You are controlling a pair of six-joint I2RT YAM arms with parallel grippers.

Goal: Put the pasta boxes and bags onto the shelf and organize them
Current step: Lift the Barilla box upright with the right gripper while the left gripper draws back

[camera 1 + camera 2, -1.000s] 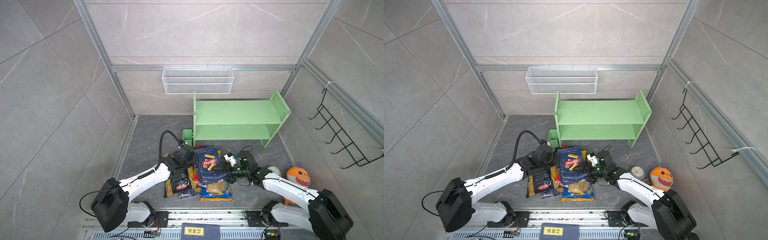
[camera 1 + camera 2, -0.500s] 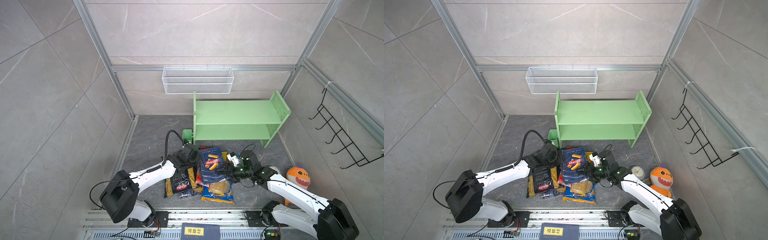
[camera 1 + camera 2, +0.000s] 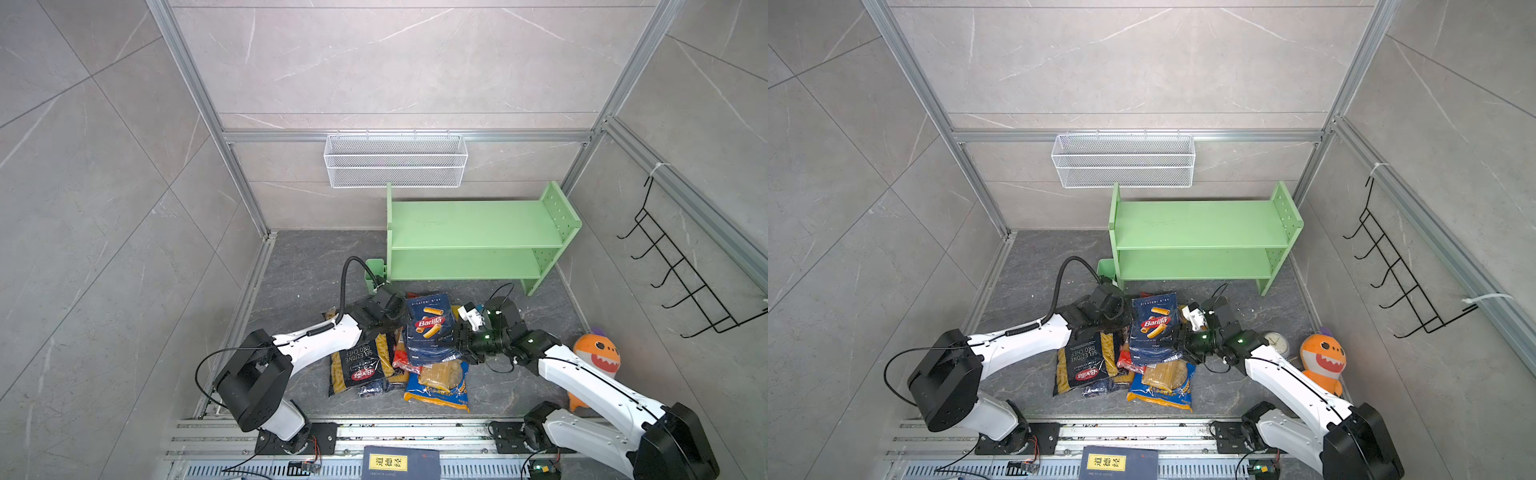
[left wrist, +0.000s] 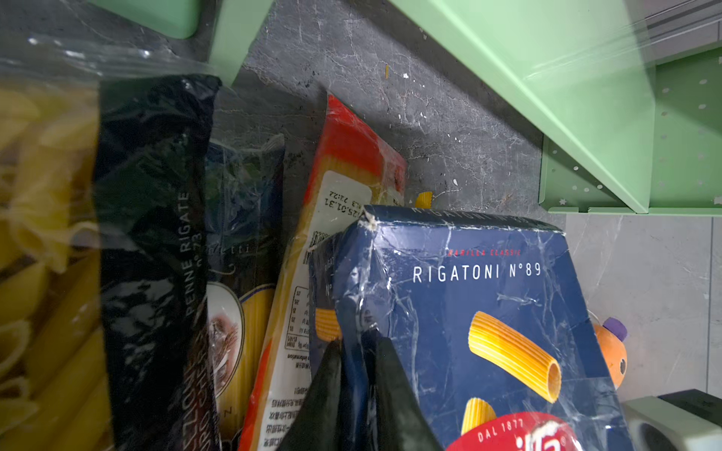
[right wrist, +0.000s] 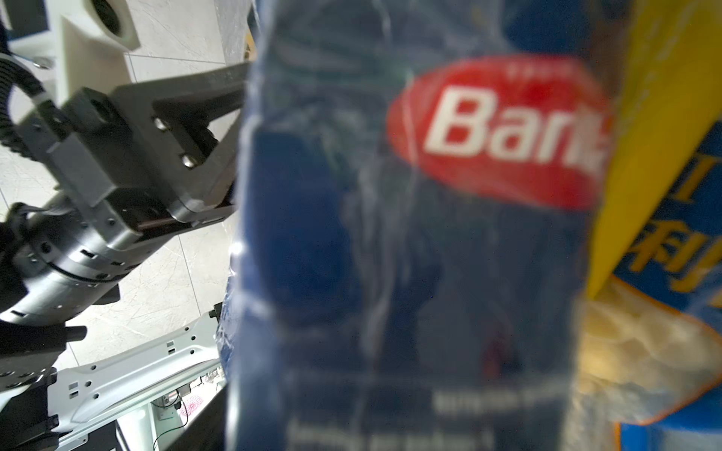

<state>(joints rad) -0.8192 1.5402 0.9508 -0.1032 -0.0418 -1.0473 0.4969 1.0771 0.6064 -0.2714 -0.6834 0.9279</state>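
Next, I open my left gripper on the rigatoni box's edge and back it off before my right gripper carries the box in, because my left gripper faces the shelf's end panel (image 3: 389,260).
The dark blue Barilla rigatoni pasta box (image 3: 430,328) (image 3: 1152,328) is tilted up above the pile of bags. My left gripper (image 4: 357,339) (image 3: 401,318) is shut on the box's left edge. My right gripper (image 3: 455,343) (image 3: 1179,345) is closed on its right edge, and the box (image 5: 390,234) fills the right wrist view. Underneath lie the black penne bag (image 3: 359,365) (image 4: 152,234), the blue-orange orecchiette bag (image 3: 438,384), a red-ended spaghetti pack (image 4: 344,164) and a dark blue spaghetti pack (image 4: 242,187). The light green shelf (image 3: 473,224) (image 3: 1200,224) stands bare behind.
A small green cup (image 3: 374,272) sits at the shelf's left foot. A white wire basket (image 3: 395,160) hangs on the back wall and a black hook rack (image 3: 681,270) on the right wall. An orange plush toy (image 3: 596,361), a clock (image 3: 1277,343) and a dark blue book (image 3: 401,463) lie nearby.
My right jaws have narrowed onto the box's right edge. The left arm has reached further right, and the box has shifted slightly right with it.
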